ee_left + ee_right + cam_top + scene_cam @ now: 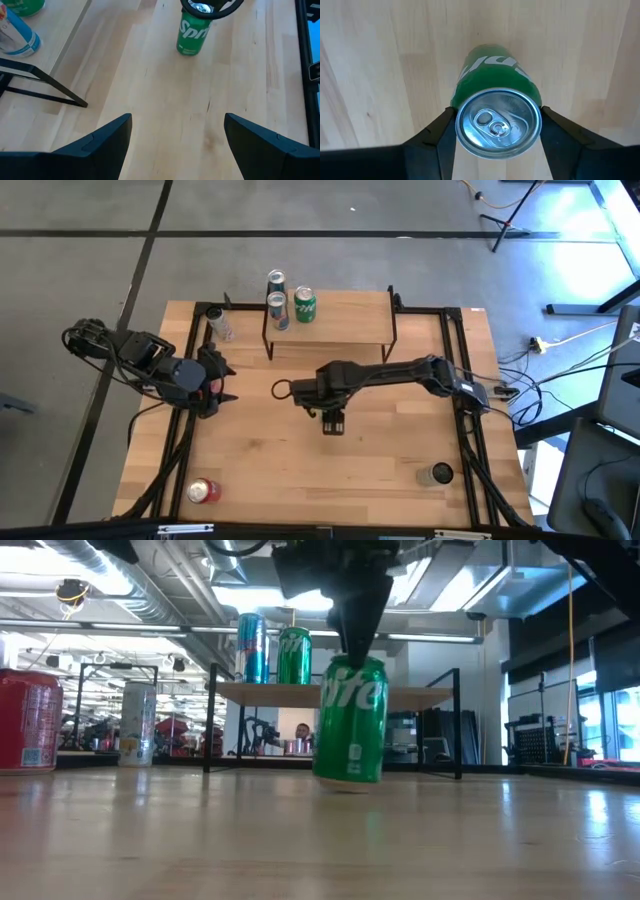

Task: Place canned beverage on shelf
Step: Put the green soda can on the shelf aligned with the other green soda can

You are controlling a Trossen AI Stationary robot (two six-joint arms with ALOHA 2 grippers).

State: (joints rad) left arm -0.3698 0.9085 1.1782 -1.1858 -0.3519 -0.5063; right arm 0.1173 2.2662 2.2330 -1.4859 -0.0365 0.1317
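Note:
My right gripper is pinching the green can's top (354, 666) from straight above, and the can is tilting. Next, I set its base (347, 778) down and then grip the can again at a slant.
A green canned beverage (350, 720) hangs under my right gripper (333, 423), which is shut on it over the middle of the table, in front of the shelf (330, 330). The shelf, a light wood plank on thin black legs (330, 695), stands at the table's far edge. On its left part stand a blue-and-white can (278, 310) and another green can (304, 305). My left gripper (215, 385) stands open above the table's left side, with nothing between its fingers (100, 145). My right gripper pinches the green can's upper wall just below the top rim (454, 117) between its two fingers, one on each side. The fingers come from above, pointing down. The can hangs slightly tilted, its base (345, 783) right at the tabletop; whether it touches, I cannot tell.
A red can (203, 491) stands near the front left corner, a dark can (437, 474) stands near the front right, and a pale can (218, 323) stands left of the shelf. Another can's top (275, 280) shows at the shelf's far left. Bare wood lies between gripper and shelf.

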